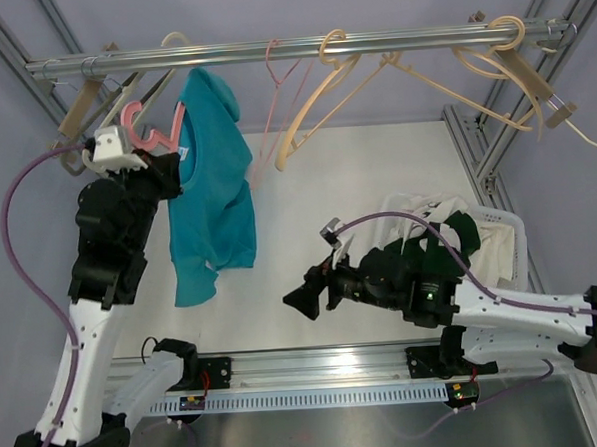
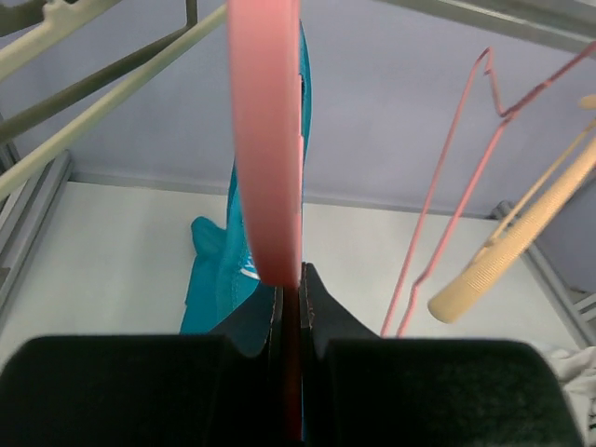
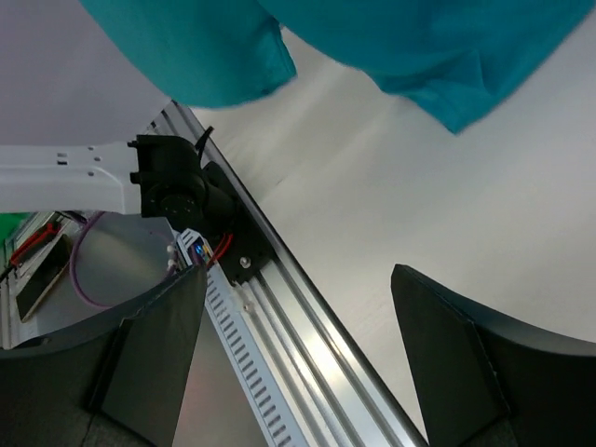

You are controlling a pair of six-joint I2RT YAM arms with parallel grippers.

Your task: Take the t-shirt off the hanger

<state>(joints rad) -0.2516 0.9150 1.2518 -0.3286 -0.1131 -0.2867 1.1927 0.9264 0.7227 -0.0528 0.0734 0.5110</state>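
My right gripper should go on while my left gripper holds the pink hanger and the teal t-shirt's near sleeve hangs free. It should move on toward that sleeve point(image 1: 197, 289) before it closes there.
A teal t-shirt point(image 1: 213, 183) hangs from a pink plastic hanger point(image 1: 145, 131) at the left, below the rail. My left gripper point(image 1: 165, 158) is shut on the hanger; in the left wrist view the pink bar point(image 2: 266, 140) rises straight out of the closed jaws point(image 2: 292, 293), with the shirt point(image 2: 216, 275) hanging behind it. My right gripper point(image 1: 305, 300) is open and empty, low over the table to the right of the shirt's hem. In the right wrist view the shirt's lower edge point(image 3: 209, 51) hangs above the wide-open gripper point(image 3: 298, 358).
A metal rail point(image 1: 299, 49) crosses the back with several beige hangers point(image 1: 317, 97) and a thin pink wire hanger point(image 1: 272, 95). A white basket point(image 1: 514, 234) of clothes stands at the right. The arms' base rail point(image 1: 316, 368) runs along the near edge.
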